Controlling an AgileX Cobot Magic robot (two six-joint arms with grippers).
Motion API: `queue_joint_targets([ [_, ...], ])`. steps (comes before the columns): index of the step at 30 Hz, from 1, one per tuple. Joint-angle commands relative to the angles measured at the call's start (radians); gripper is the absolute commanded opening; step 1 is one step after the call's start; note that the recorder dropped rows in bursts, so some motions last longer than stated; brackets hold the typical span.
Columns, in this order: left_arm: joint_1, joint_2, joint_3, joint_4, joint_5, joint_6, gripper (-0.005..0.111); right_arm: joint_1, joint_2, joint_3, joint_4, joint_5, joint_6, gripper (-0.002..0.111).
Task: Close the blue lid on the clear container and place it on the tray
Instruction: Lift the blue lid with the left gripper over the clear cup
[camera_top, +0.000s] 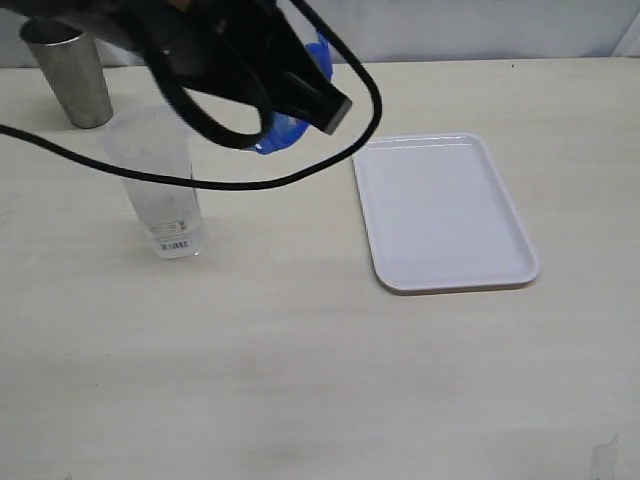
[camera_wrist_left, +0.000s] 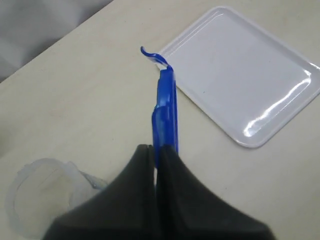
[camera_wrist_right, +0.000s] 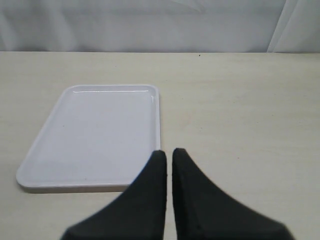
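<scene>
The blue lid (camera_top: 285, 133) is hanging edge-on, away from the clear container. I should use my left gripper to bring the lid back to the container's rim (camera_top: 146, 122) and turn it there.
My left gripper (camera_wrist_left: 157, 148) is shut on the blue lid (camera_wrist_left: 165, 112), held edge-on in the air. In the exterior view the lid (camera_top: 285, 130) pokes out behind the dark left gripper (camera_top: 300, 95), right of the clear container (camera_top: 160, 180). The container stands upright and open on the table; its rim (camera_wrist_left: 30, 192) shows in the left wrist view beside the fingers. The white tray (camera_top: 440, 210) lies empty to the right, also seen as the tray (camera_wrist_left: 240, 65) and the tray (camera_wrist_right: 95, 135). My right gripper (camera_wrist_right: 169, 152) is shut with nothing in it, near the tray's edge.
A grey metal cup (camera_top: 72, 75) stands at the back left, behind the container. A black cable (camera_top: 200, 183) loops across in front of the container's upper part. A pale wall runs along the table's far edge.
</scene>
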Motion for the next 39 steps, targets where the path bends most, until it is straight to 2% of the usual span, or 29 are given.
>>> queue_joint_targets([
  [1,-0.004,-0.086,0.046,-0.002,0.008,-0.004,0.0,0.001,-0.005,0.002,0.003,-0.004,-0.006,0.004],
  [4,0.021,-0.124,0.081,-0.002,0.012,-0.008,0.0,0.001,-0.005,0.002,0.003,-0.004,-0.006,0.004],
  [10,0.115,-0.171,0.174,-0.003,-0.019,-0.021,0.0,0.001,-0.005,0.002,0.003,-0.004,-0.006,0.004],
  [16,0.224,-0.171,0.253,-0.079,-0.152,0.004,0.0,0.001,-0.005,0.002,0.003,-0.004,-0.006,0.004],
  [19,0.238,-0.171,0.252,-0.128,-0.216,0.054,0.0,0.001,-0.005,0.002,0.003,-0.004,-0.006,0.004],
  [24,0.25,-0.171,0.253,-0.13,-0.264,0.052,0.0,0.001,-0.005,0.002,0.003,-0.004,-0.006,0.004],
  [28,0.3,-0.171,0.266,-0.138,-0.274,0.047,0.0,0.001,-0.005,0.002,0.003,-0.004,-0.006,0.004],
  [33,0.377,-0.171,0.372,-0.215,-0.427,0.048,0.0,0.001,-0.005,0.002,0.003,-0.004,-0.006,0.004],
  [36,0.399,-0.171,0.42,-0.24,-0.513,0.048,0.0,0.001,-0.005,0.002,0.003,-0.004,-0.006,0.004],
  [39,0.401,-0.171,0.427,-0.243,-0.533,0.048,0.0,0.001,-0.005,0.002,0.003,-0.004,-0.006,0.004],
])
